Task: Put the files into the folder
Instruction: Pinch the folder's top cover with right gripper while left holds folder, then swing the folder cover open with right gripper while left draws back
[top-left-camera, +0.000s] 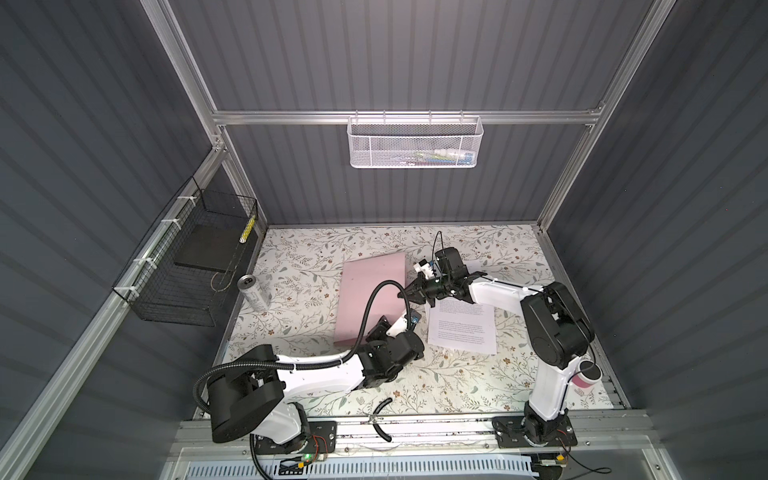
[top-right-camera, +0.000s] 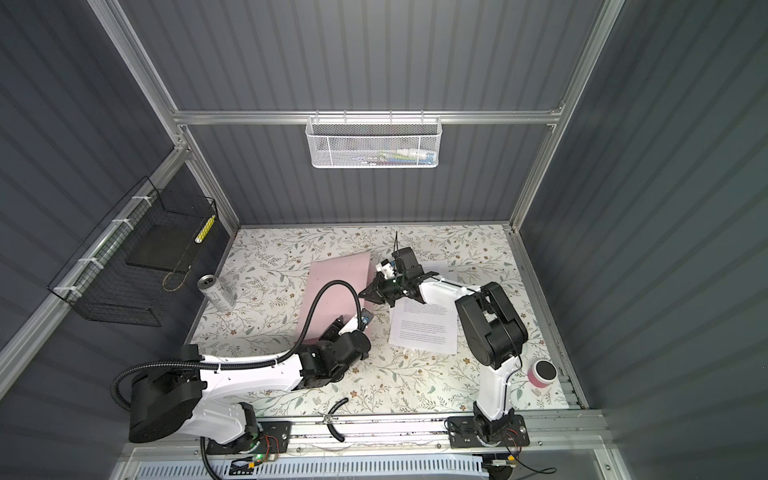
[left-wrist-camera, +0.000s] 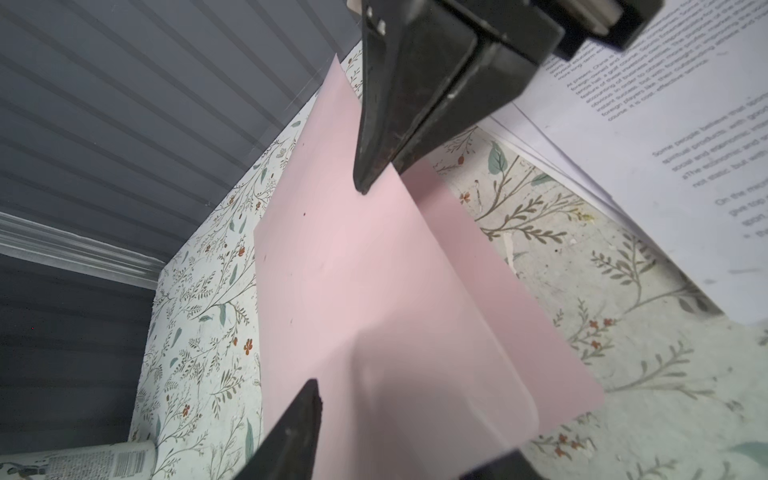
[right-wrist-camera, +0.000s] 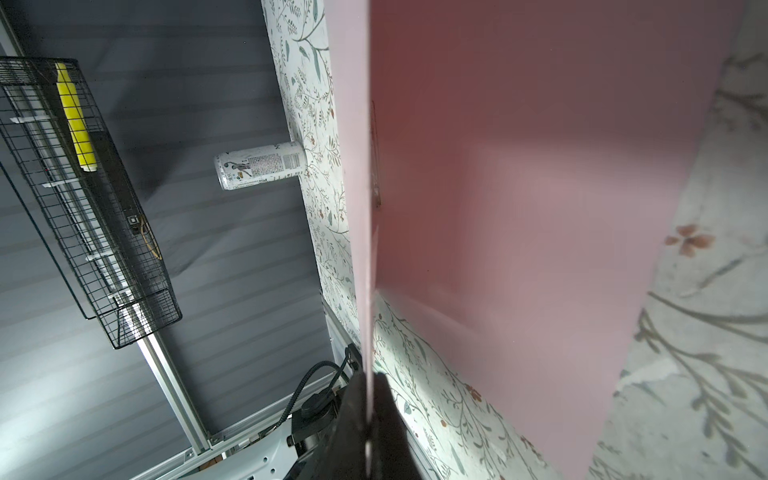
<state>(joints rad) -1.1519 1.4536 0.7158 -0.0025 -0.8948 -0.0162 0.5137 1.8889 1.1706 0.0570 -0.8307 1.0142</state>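
Note:
My right gripper is closed on the folder cover's edge (top-left-camera: 404, 277) and my left gripper's open fingers are around it too, so next my left gripper should close on the edge (left-wrist-camera: 524, 420) and swing the cover open once my right gripper lets go.
The pale pink folder (top-left-camera: 370, 291) (top-right-camera: 336, 274) lies mid-table with its top cover raised along the right edge. My right gripper (top-left-camera: 405, 293) (top-right-camera: 363, 293) (right-wrist-camera: 368, 382) is shut on that cover's edge (right-wrist-camera: 368, 208), and its black tip (left-wrist-camera: 361, 183) shows in the left wrist view. My left gripper (top-left-camera: 388, 326) (top-right-camera: 338, 324) (left-wrist-camera: 411, 424) sits at the folder's near right corner. Its jaws stand apart, one on each side of the lifted cover (left-wrist-camera: 353, 270). The files (top-left-camera: 463, 328) (top-right-camera: 424, 328) (left-wrist-camera: 665, 124), white printed sheets, lie flat just right of the folder under the right arm.
A silver can (top-left-camera: 253, 293) (right-wrist-camera: 259, 166) stands left of the folder. A black wire basket (top-left-camera: 187, 270) hangs on the left wall and a white mesh basket (top-left-camera: 413, 141) on the back rail. A pink cup (top-left-camera: 588, 376) stands at front right, and a loose black cable (top-left-camera: 382, 415) lies by the front rail.

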